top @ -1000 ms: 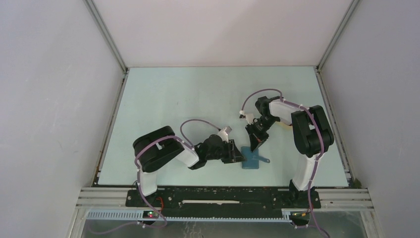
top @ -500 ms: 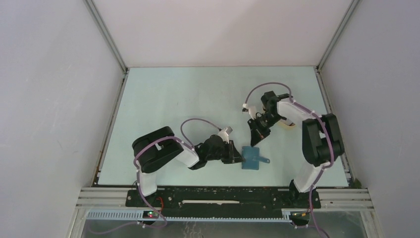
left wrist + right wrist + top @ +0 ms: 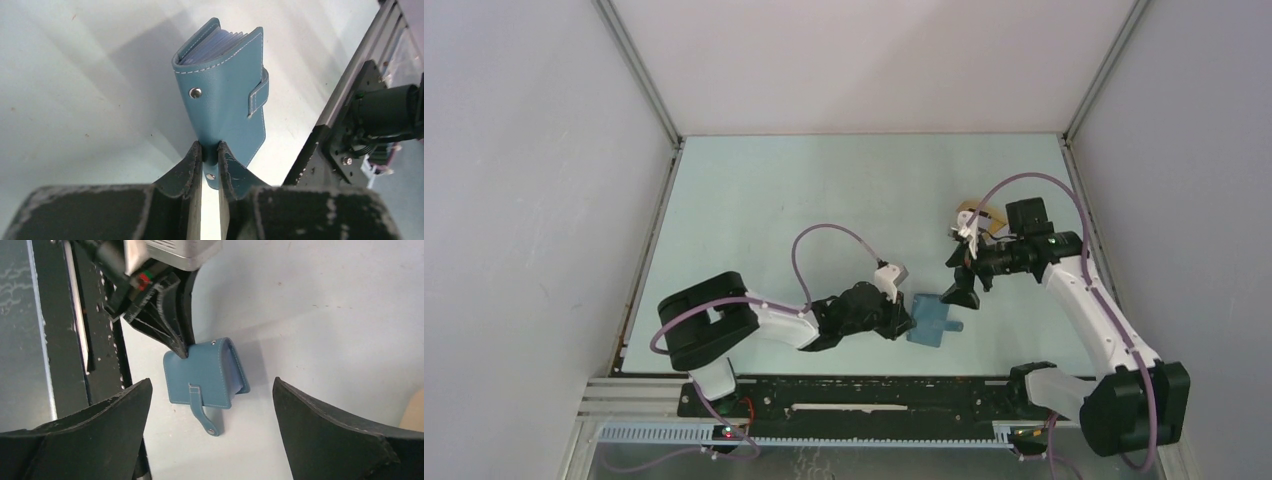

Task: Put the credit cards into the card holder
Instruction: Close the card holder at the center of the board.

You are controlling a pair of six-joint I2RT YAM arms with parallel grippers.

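Note:
I should take the loose end of the card holder's fold with my right gripper and set the card holder farther outward, because it lies close to the rail by my base.
The blue card holder is held folded just above the table near the front edge, its strap loose and unsnapped. My left gripper is shut on the holder's near edge, and the holder stands out beyond the fingertips. Pale sleeve edges show in its far open end. My right gripper hovers just right of and above the holder with its jaws wide open and nothing between them. No loose credit cards are in view.
A beige tray sits behind the right gripper, and its edge shows at the right of the right wrist view. The black front rail runs close in front of the holder.
My right gripper has opened wide and moved right and up, away from the holder. The left gripper has stayed shut on the holder.

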